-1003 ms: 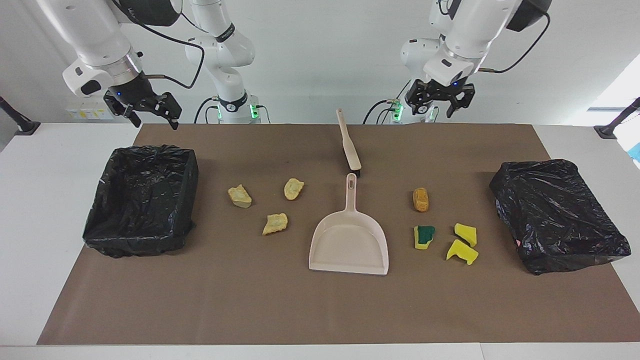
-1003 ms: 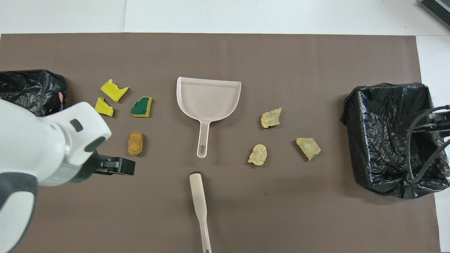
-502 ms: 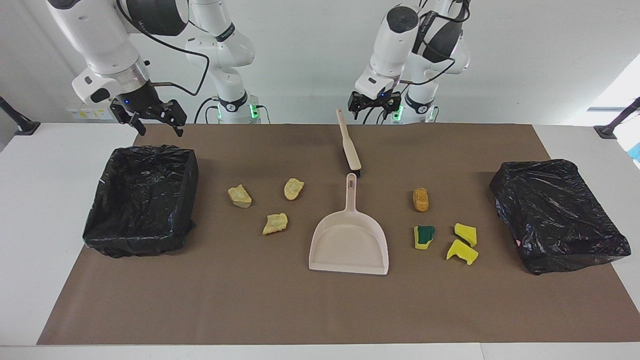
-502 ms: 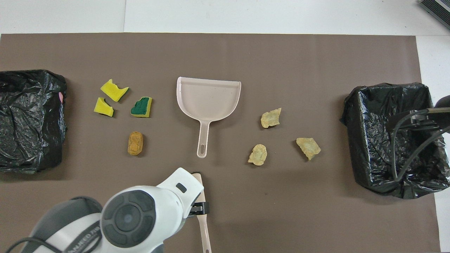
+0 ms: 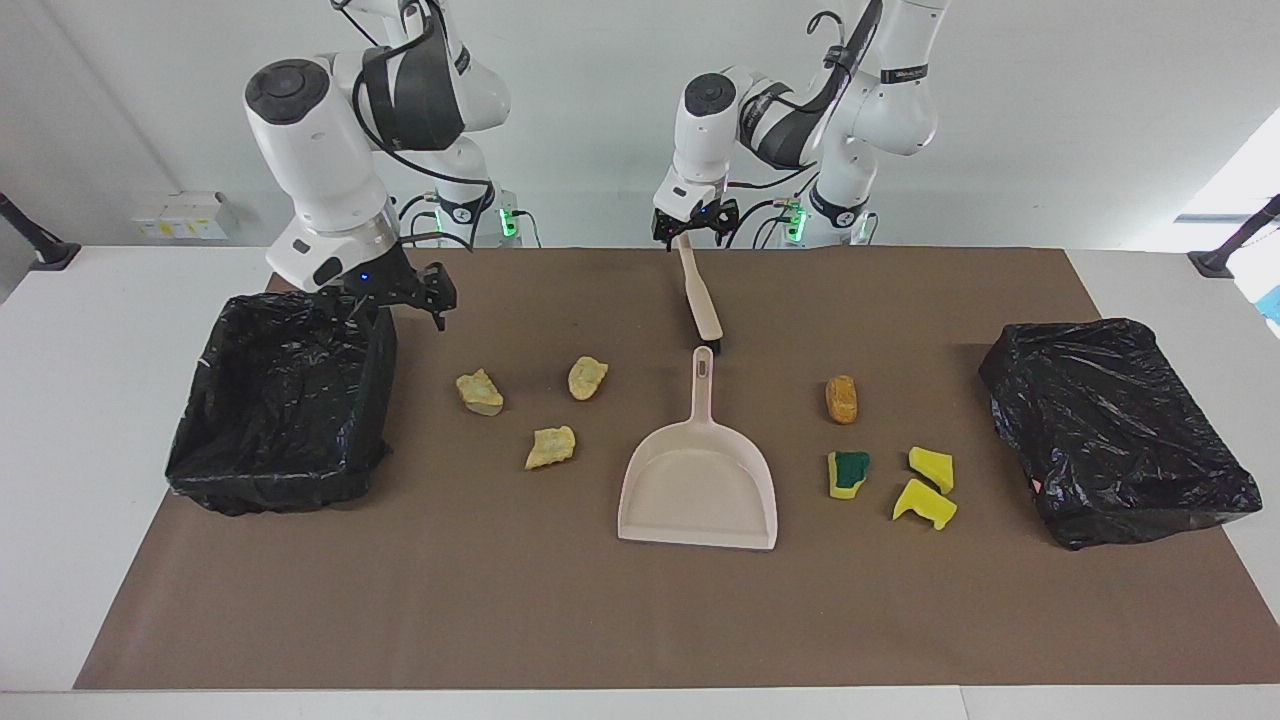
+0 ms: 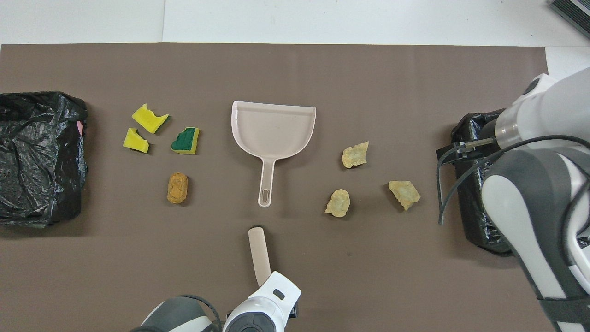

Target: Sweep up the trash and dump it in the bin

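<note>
The green-faced sponge piece (image 6: 185, 140) will show a yellow bottom side when I tip it from the dustpan, because a yellow side (image 6: 195, 142) can be seen next to its green side.
The trash lies on the brown mat. Three tan chunks (image 5: 551, 447) (image 6: 354, 155) sit toward the right arm's end. An orange-brown lump (image 5: 841, 399) (image 6: 177, 187), a green-faced sponge piece (image 5: 848, 473) and two yellow pieces (image 5: 925, 504) sit toward the left arm's end. Between them lie a pink dustpan (image 5: 698, 480) (image 6: 274, 129) and, nearer to the robots, a brush (image 5: 699, 295) (image 6: 259, 251). My left gripper (image 5: 693, 235) hangs open right at the brush handle's end. Over the rim of the black-lined bin (image 5: 285, 400), my right gripper (image 5: 398, 300) stands open and holds nothing. Both grippers are partly hidden in the overhead view.
A second black-lined bin (image 5: 1115, 430) (image 6: 41, 157) stands at the left arm's end of the mat. White table (image 5: 90, 500) surrounds the mat on all sides but the robots' side.
My left arm swung in from its end of the table and came down to the brush handle. My right gripper dropped and moved over the bin's rim. Nothing on the mat moved.
</note>
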Action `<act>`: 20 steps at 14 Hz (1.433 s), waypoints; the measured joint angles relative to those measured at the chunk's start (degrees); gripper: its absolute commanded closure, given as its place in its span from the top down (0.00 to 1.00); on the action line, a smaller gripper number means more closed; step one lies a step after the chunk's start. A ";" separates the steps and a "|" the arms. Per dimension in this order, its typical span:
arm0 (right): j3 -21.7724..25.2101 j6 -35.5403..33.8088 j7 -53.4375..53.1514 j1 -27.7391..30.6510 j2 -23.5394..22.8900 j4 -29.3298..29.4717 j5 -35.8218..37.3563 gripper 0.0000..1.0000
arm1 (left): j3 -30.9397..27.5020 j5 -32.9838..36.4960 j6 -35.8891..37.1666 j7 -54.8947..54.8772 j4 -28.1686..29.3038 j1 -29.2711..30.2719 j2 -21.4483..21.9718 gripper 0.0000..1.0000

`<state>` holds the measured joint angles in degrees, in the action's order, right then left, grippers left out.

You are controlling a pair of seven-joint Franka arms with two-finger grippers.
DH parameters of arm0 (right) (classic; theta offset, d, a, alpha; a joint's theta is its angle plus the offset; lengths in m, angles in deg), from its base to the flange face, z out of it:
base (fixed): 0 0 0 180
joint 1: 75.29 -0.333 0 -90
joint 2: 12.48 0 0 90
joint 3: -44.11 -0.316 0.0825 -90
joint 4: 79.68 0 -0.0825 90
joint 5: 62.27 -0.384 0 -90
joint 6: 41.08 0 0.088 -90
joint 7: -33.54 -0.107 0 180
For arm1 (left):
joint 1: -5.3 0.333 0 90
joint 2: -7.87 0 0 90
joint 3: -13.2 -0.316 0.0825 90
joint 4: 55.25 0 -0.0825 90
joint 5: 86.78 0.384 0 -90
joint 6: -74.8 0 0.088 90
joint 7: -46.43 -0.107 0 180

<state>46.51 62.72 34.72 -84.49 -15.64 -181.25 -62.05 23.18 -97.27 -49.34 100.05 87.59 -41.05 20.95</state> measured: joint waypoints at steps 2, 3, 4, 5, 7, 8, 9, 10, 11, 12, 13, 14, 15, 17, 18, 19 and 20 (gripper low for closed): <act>-0.03 1.48 -2.17 -2.00 -1.61 0.00 0.00 1.00 | -0.26 0.00 -2.39 0.24 0.38 0.00 -1.16 1.00; -0.04 1.87 -2.81 -2.63 -1.98 0.00 0.00 1.00 | -0.36 0.00 -2.71 0.24 0.38 0.00 -1.59 1.00; -0.03 1.94 -2.97 -2.88 -2.09 0.00 0.00 1.00 | -0.42 0.00 -2.85 0.24 0.38 0.00 -1.84 0.90; 0.00 1.94 -2.97 -2.89 -2.08 0.01 0.00 1.00 | -0.43 0.00 -2.88 0.24 0.38 0.00 -1.90 0.69; 0.16 1.94 -2.97 -2.88 -2.08 0.02 0.00 1.00 | -0.43 0.00 -2.88 0.24 0.40 0.00 -1.90 0.55; 0.15 1.94 -2.97 -2.89 -2.08 0.01 0.00 1.00 | -0.43 0.00 -2.88 0.23 0.45 0.00 -1.90 0.56; 0.15 1.94 -3.04 -2.91 -2.08 0.00 0.00 1.00 | -0.41 0.00 -2.88 0.23 0.56 0.00 -1.91 0.58; 0.14 1.93 -3.19 -2.95 -2.08 -0.03 0.00 1.00 | -0.37 0.00 -2.88 0.23 0.79 -0.07 -1.92 0.58; 0.14 1.93 -3.27 -3.03 -2.08 -0.08 0.00 1.00 | -0.35 0.00 -2.88 0.23 1.14 -0.25 -1.95 0.54; 0.13 1.93 -3.31 -3.24 -2.09 -0.23 0.00 1.00 | -0.35 0.00 -2.88 0.23 1.43 -0.46 -1.95 0.30; 0.11 1.93 -3.73 -3.64 -2.10 -0.48 0.00 1.00 | -0.35 0.00 -2.88 0.23 1.58 -0.62 -1.95 0.01; 0.10 1.93 -4.92 -4.18 -2.12 -0.69 0.00 1.00 | -0.35 0.00 -2.88 0.22 1.61 -0.67 -1.95 0.00; 0.08 1.94 -6.13 -4.86 -2.14 -0.81 0.00 1.00 | -0.36 0.00 -2.84 0.20 1.61 -0.67 -1.95 0.00; 0.02 1.98 -8.26 -6.37 -2.19 -0.90 0.00 1.00 | -0.38 0.00 -1.95 -0.13 1.58 -0.67 -1.96 0.00; -0.01 1.99 -8.79 -6.71 -2.25 -0.91 0.00 1.00 | -0.45 0.00 -0.84 -0.87 1.42 -0.67 -1.91 0.00; 0.00 2.01 -8.89 -6.79 -2.30 -0.92 0.00 1.00 | -0.78 0.00 1.79 -2.75 0.95 -0.61 -1.77 0.00; 0.07 2.08 -8.96 -6.79 -2.35 -0.92 0.00 1.00 | -1.35 0.00 5.55 -5.45 0.06 -0.04 -1.54 0.00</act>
<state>46.57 64.79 25.76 -91.28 -17.99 -182.17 -62.06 21.82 -97.27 -43.79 94.61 87.65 -41.09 19.41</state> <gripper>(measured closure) 0.000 0.744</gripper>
